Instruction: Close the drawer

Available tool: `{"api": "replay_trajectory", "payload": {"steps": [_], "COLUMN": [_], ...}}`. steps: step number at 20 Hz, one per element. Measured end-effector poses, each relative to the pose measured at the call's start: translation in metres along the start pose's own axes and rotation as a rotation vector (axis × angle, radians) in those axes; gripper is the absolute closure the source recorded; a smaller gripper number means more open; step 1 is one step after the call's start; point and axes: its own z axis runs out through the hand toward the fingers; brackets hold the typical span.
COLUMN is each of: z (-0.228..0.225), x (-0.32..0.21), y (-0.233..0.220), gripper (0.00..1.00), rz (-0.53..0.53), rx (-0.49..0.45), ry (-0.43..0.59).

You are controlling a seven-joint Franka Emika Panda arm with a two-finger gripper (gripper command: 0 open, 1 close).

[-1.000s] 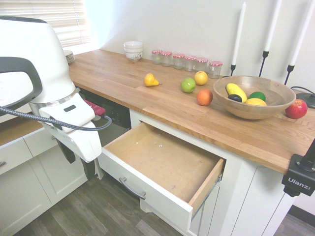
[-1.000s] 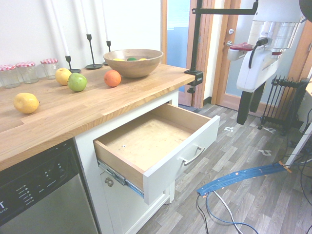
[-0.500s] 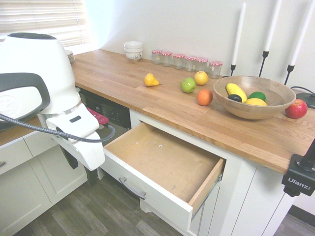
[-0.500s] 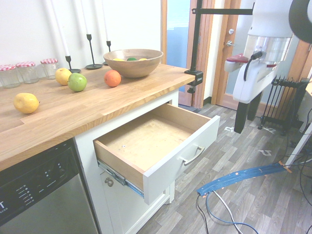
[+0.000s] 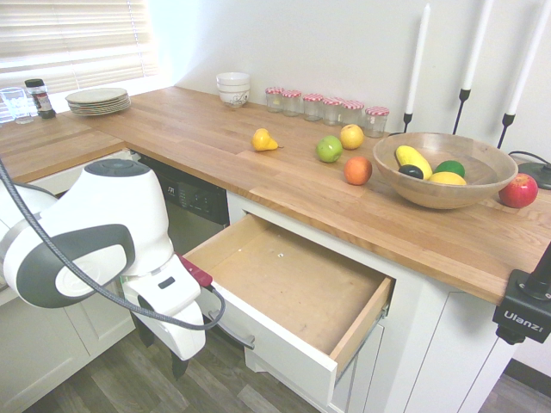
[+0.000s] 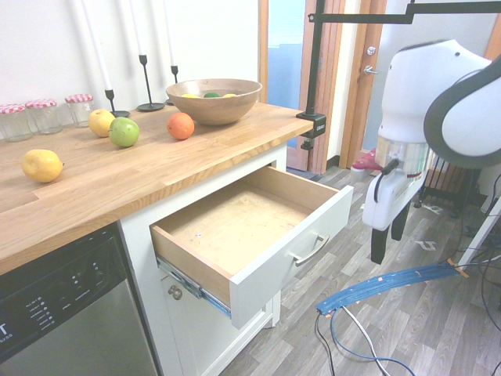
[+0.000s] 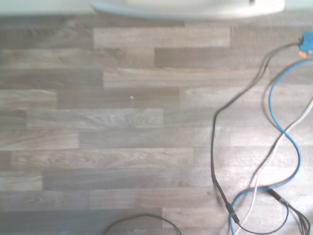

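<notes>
The drawer (image 5: 280, 344) has a metal rail (image 5: 384, 313) along its side, so it will slide straight in until its front is flush when I push it.
The drawer (image 5: 288, 280) stands pulled far out under the wooden counter, its plywood inside bare (image 6: 235, 223). Its white front carries a slim grey bar handle (image 5: 231, 332) (image 6: 309, 251). My gripper (image 5: 162, 353) (image 6: 387, 239) hangs low over the floor, out in front of the drawer front and a little to one side of it. It points downward, apart from the handle. It is open, the two dark fingers (image 6: 377, 244) apart with nothing between them. The wrist view shows grey plank floor (image 7: 122, 122) with cables running across it.
On the counter (image 5: 215, 146) stand a wooden bowl (image 5: 435, 185) of fruit, loose fruit, lidded jars (image 5: 327, 107) and candlesticks. A dishwasher (image 6: 63, 313) sits beside the drawer, with white cabinets (image 5: 52, 344) behind the arm. A dark radiator (image 6: 458, 168) stands behind the gripper.
The arm has come down from counter height to the level of the drawer front and nearer to it. The gripper stays open. The drawer has not moved.
</notes>
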Motion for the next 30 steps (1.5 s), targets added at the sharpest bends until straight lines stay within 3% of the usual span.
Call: {"api": "replay_trajectory", "payload": {"steps": [10,11,30], "z": [0.089,0.093,0.103], "x": [0.024,0.026,0.034], "y": [-0.023,-0.027,-0.042], "gripper": [0.00,1.00,1.00], "rz": [0.020,0.022,0.037], "rx": [-0.047,-0.045,0.017], "ry": [-0.024,-0.023,0.006]}}
